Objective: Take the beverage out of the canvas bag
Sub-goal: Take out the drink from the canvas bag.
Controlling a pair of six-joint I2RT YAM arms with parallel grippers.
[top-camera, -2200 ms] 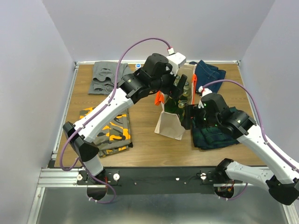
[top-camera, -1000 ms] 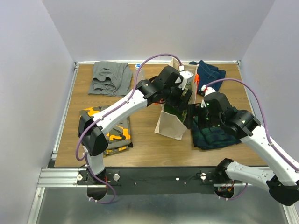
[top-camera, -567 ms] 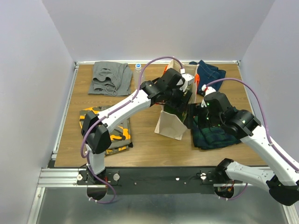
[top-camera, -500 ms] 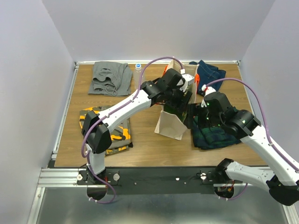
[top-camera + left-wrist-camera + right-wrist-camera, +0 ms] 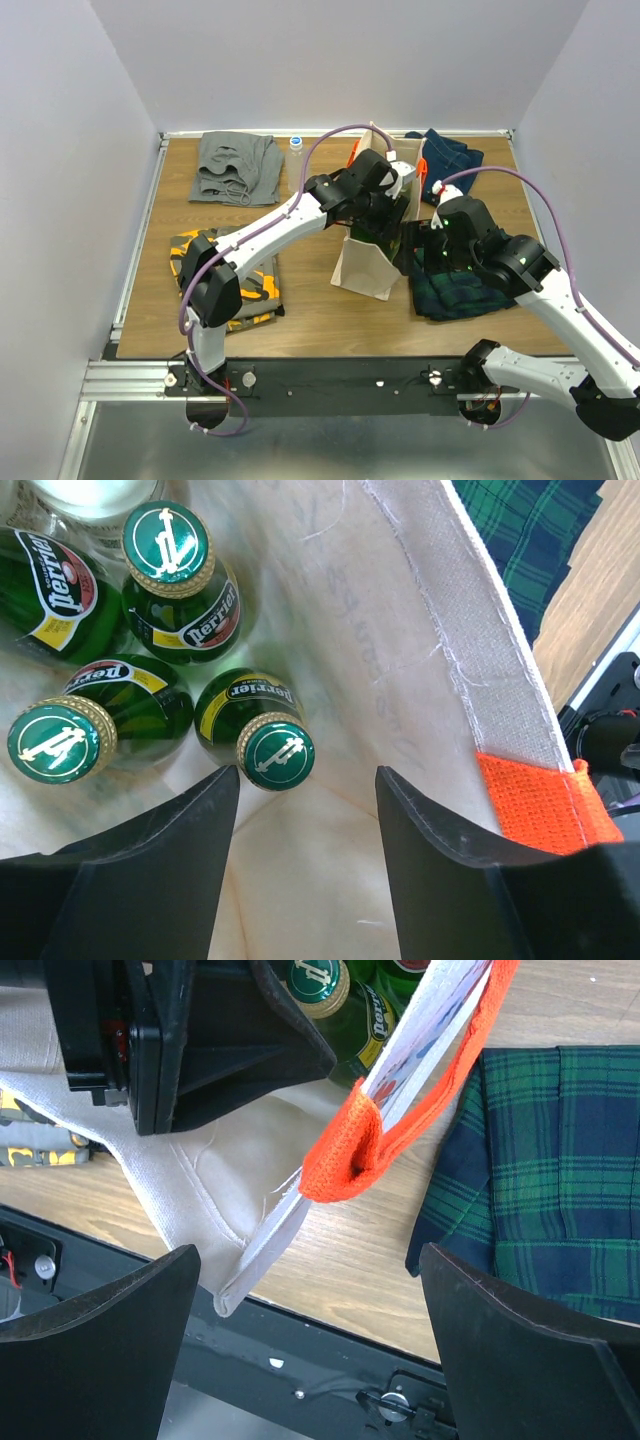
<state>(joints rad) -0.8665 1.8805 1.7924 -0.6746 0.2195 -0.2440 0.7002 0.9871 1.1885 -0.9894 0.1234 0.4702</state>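
I should widen my left gripper and center on the green cap before closing, as the nearest beverage's green cap is near one finger, off the gap's middle.
The canvas bag stands upright mid-table, cream with orange handles. Inside it, in the left wrist view, stand several green Perrier bottles. The nearest beverage shows its green cap just ahead of my left finger. My left gripper reaches down into the bag mouth, open, with only the bag's lining between its fingers. My right gripper hangs wide open beside the bag's right rim, touching nothing. From above, my left gripper is plainly visible over the bag's mouth, with only its fingertips down inside.
A plaid green-blue cloth lies right of the bag under my right arm. Blue jeans lie at the back right, a grey garment at the back left, an orange camouflage garment front left. A clear bottle stands near the back edge.
My left gripper has come down from above the bag into its mouth, and its jaws have narrowed. The right arm has stayed where it was.
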